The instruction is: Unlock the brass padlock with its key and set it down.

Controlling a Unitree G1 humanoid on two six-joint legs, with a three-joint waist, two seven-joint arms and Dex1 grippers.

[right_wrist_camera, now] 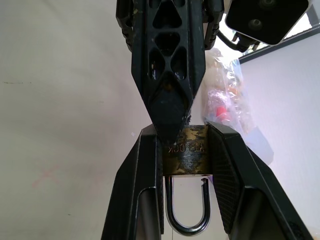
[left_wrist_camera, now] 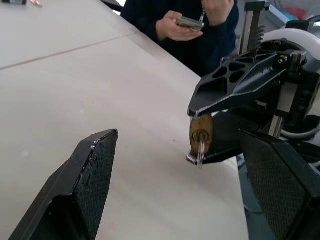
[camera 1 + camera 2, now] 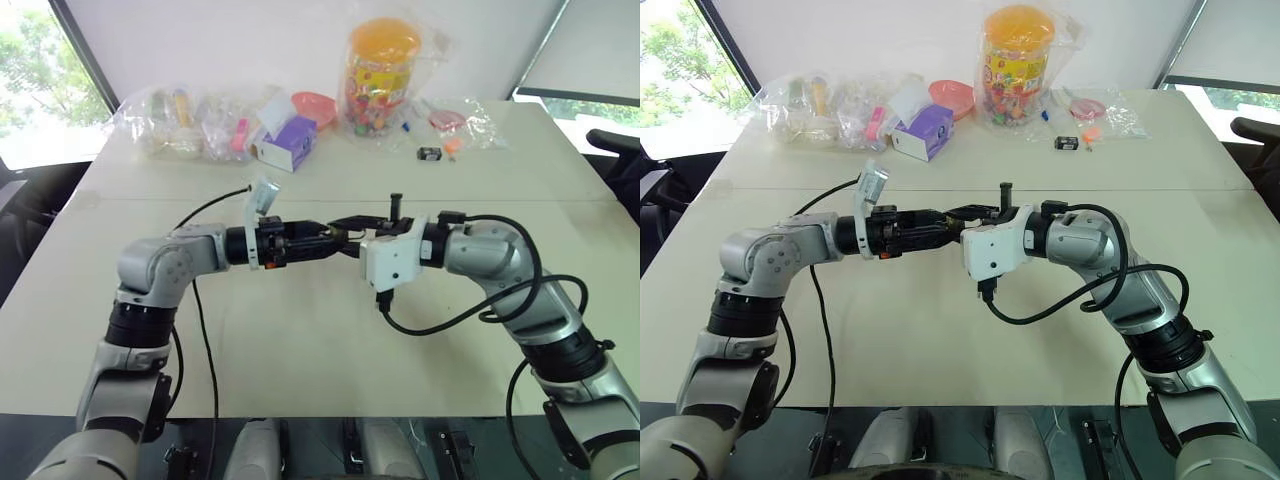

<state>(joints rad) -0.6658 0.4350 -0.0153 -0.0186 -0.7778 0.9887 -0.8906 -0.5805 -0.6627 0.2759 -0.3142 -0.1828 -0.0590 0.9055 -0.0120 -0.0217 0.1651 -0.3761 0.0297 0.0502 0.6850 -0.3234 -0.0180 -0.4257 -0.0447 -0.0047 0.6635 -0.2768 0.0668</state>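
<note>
The padlock's body is clamped in my right gripper with the shackle inside its fingers (image 1: 188, 229). My left gripper should take hold of the body (image 1: 189, 151) before my right gripper opens the shackle.
The brass padlock (image 1: 185, 155) is clamped between the fingers of my right gripper (image 1: 184, 137), above the middle of the table. Its silver shackle (image 1: 187, 227) hangs with one end free of the body. In the left wrist view a small silver key (image 2: 200, 151) sticks out of the padlock (image 2: 201, 134). My left gripper (image 2: 177, 135) faces the right gripper (image 3: 362, 232) tip to tip. Its fingers (image 2: 95, 160) are spread wide, one on each side of the lock, holding nothing. One left finger (image 1: 167, 75) reaches to the padlock's top edge.
Along the far edge of the table (image 3: 300, 340) lie clear bags of items, a purple box (image 3: 290, 140), a pink bowl (image 3: 313, 105), a candy jar (image 3: 383, 75) and a small black object (image 3: 430, 153). A person holding a phone (image 2: 189, 22) sits beside the table.
</note>
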